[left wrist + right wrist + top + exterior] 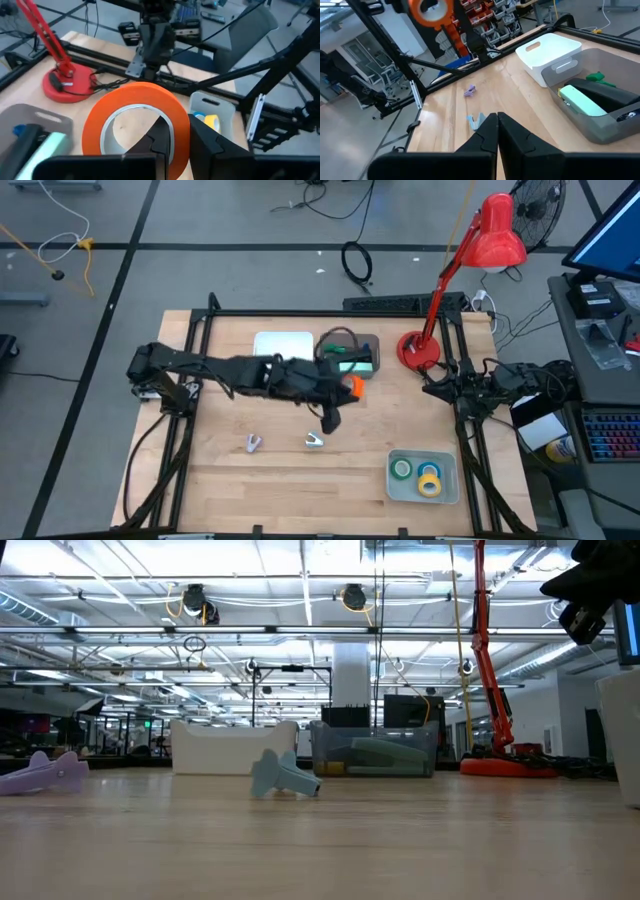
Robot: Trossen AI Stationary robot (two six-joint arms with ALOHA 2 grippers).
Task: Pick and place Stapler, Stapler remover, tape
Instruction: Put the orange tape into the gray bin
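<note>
Next, my right gripper grabs the orange roll by its free edge, because the grey tray is on my right gripper's side, far away from my left gripper.
My left gripper hangs above the middle of the table, shut on an orange tape roll, also seen in the right wrist view as the orange roll. A pale green stapler lies in a grey bin at the far side. A purple staple remover and a light blue one lie on the table. Green and yellow tape rolls lie in a grey tray. My right gripper waits shut at the table's right edge. My left gripper holds the orange roll by its ring wall, one finger inside the hole and the other finger outside. The fingers slant a little downward toward the table's right side. The roll is lifted clear of the table, tilted on edge.
A white bin stands beside the grey bin at the far side. A red desk lamp stands at the far right, its arm reaching over the edge. Bare wood lies between the staple removers and the tray.
</note>
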